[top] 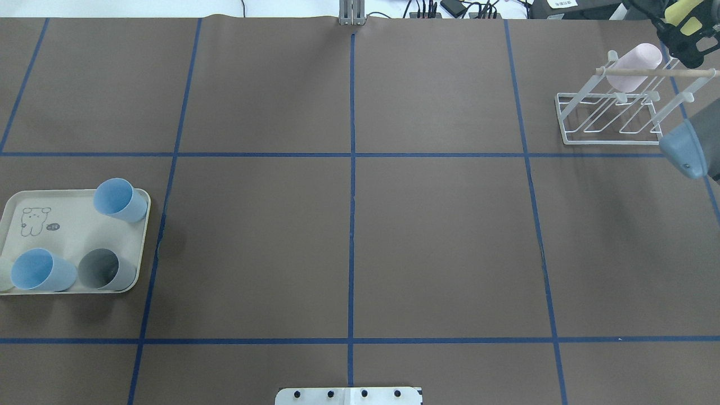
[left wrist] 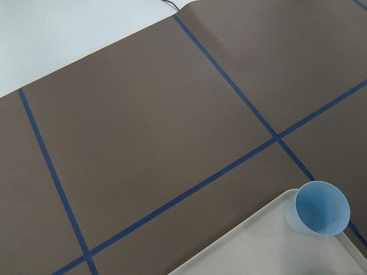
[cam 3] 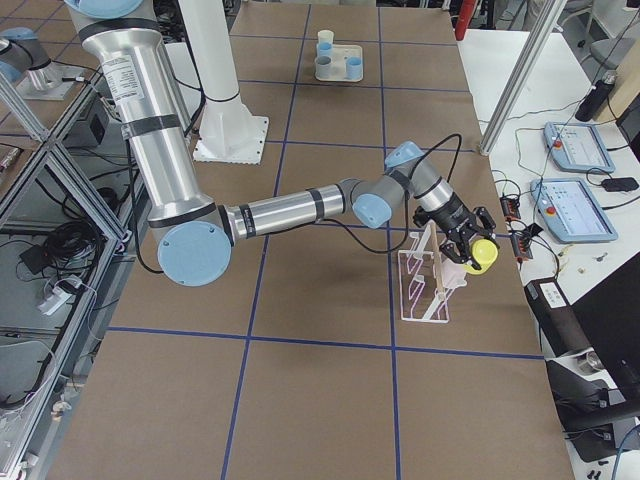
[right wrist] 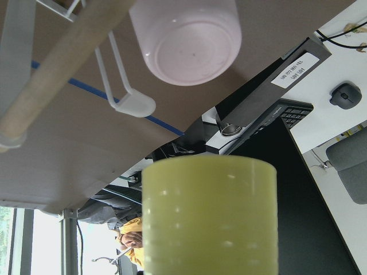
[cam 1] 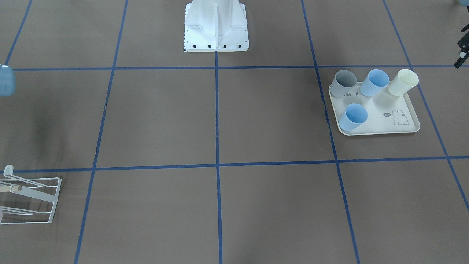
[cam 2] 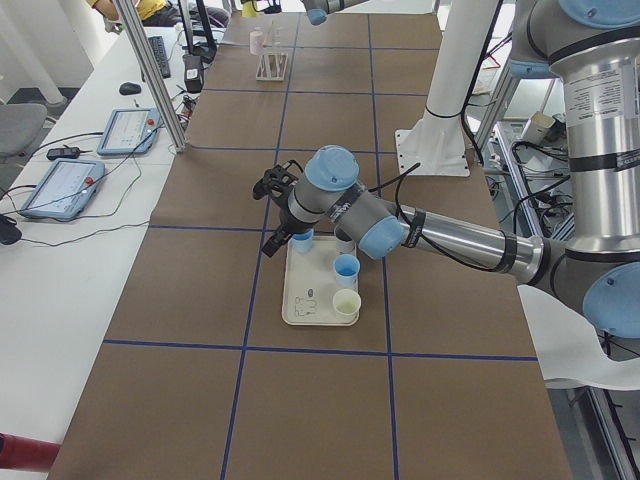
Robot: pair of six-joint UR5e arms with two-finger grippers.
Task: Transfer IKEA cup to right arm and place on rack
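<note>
Next, I bring the pale yellow cup back to the free peg nearest the tray with my right gripper, because the cup is past the pink cup at the far end of the rack.
My right gripper (top: 682,31) is shut on a pale yellow cup (top: 691,22) and holds it just beyond the far end of the white wire rack (top: 613,121). The right side view shows the cup (cam 3: 485,253) in the gripper (cam 3: 470,245) beside the rack's (cam 3: 425,285) top. In the right wrist view the yellow cup (right wrist: 209,217) fills the foreground, under the wooden rod (right wrist: 63,54). A pink cup (top: 635,67) hangs on the rack. My left gripper (cam 2: 272,215) hovers over the rabbit-print tray (cam 2: 305,300), wide open.
The rabbit-print tray (top: 62,233) at the table's left holds several cups: grey (top: 104,269), two blue (top: 118,199) and a cream one (cam 1: 403,82). The robot's white base (cam 1: 216,33) stands at mid table. Operator tablets (cam 3: 575,150) lie beyond the rack.
</note>
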